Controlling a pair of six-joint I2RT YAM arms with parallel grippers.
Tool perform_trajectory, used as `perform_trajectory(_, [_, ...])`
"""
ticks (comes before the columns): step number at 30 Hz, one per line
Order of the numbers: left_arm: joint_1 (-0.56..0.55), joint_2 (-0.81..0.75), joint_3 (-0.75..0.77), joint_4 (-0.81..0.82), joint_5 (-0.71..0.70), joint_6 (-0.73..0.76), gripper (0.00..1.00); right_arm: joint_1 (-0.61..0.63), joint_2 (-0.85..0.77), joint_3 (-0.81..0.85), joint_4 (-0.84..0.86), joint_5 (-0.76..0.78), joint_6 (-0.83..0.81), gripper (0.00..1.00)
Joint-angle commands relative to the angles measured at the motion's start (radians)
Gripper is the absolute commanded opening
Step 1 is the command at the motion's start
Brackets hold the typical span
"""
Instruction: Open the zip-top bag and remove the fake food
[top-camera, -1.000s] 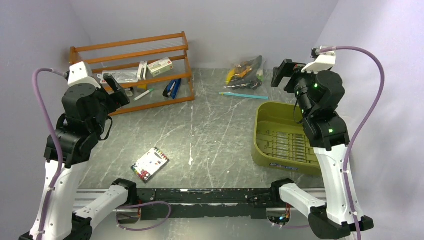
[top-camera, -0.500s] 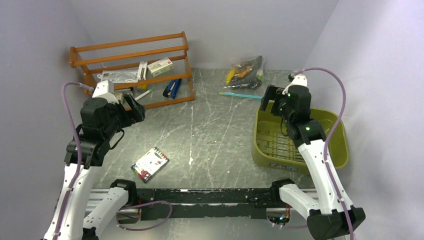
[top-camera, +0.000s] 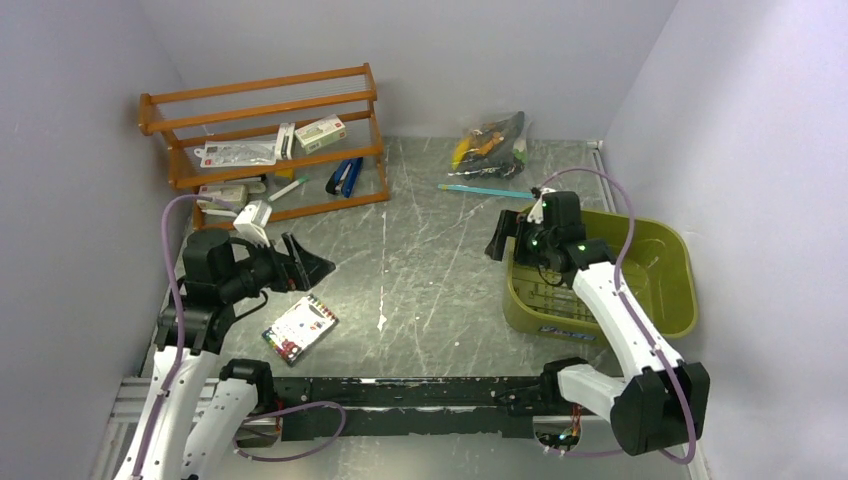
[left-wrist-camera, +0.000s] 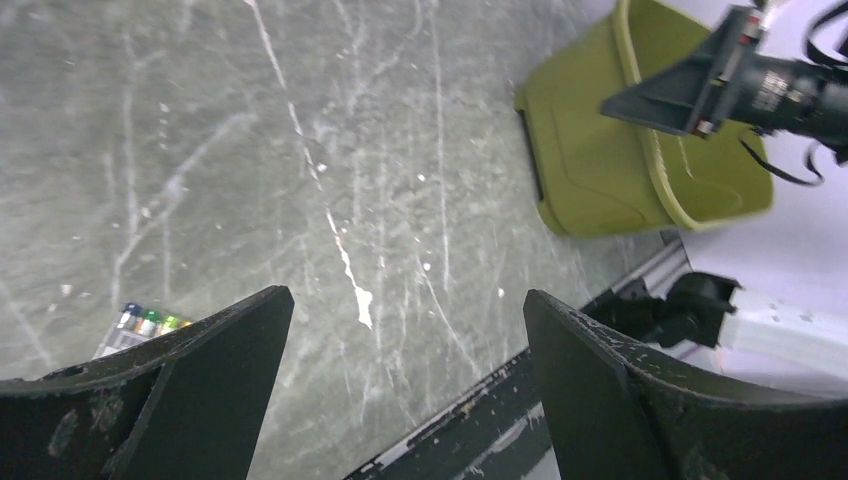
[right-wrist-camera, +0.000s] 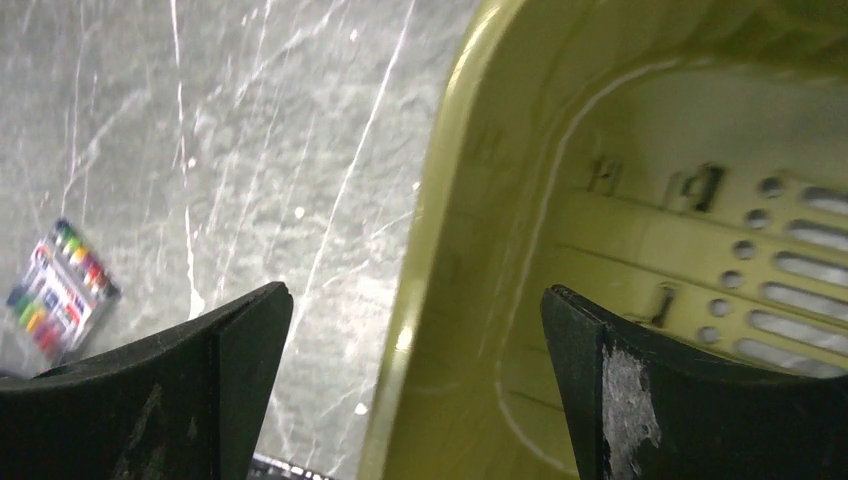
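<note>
The olive tub (top-camera: 655, 285) takes up my right gripper's side. Next, my right gripper goes to the tub's far corner (top-camera: 672, 234) and pushes the tub toward my left gripper.
The zip-top bag (top-camera: 492, 140) lies at the back of the table, clear and crinkly, with a teal strip (top-camera: 487, 190) along its near edge. The fake food (top-camera: 478, 143) shows inside it as yellow, orange and dark pieces. My left gripper (top-camera: 312, 264) (left-wrist-camera: 407, 295) hangs open and empty over the table's left half, far from the bag. My right gripper (top-camera: 503, 240) (right-wrist-camera: 416, 290) is open and empty too. It hovers over the left rim of the olive tub (top-camera: 560, 325) (right-wrist-camera: 560, 200), a little nearer than the bag. The bag is out of both wrist views.
A flat pack of coloured markers (top-camera: 300, 328) (left-wrist-camera: 145, 322) (right-wrist-camera: 60, 290) lies near the front left. An orange wooden rack (top-camera: 270, 100) with small items stands at the back left. The olive tub (left-wrist-camera: 600, 170) fills the right side. Walls close in left, back and right.
Both arms have come down and inward. The left gripper left the rack for the table above the marker pack. The right one moved from beside the bag to the tub's left rim.
</note>
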Motion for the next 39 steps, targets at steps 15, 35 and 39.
perform_trajectory(15, [0.024, -0.036, -0.117, 0.209, 0.213, -0.080, 0.99, 0.567, 0.347, 0.265, 0.165, -0.109, 0.170, 0.94])
perform_trajectory(35, [-0.028, 0.002, -0.123, 0.272, 0.244, -0.116, 0.99, -0.010, 0.003, 0.257, -0.174, 0.632, 0.028, 1.00])
perform_trajectory(39, [-0.117, 0.074, -0.077, 0.174, 0.150, -0.065, 0.99, -0.134, 0.029, 0.236, -0.184, 0.575, 0.087, 1.00])
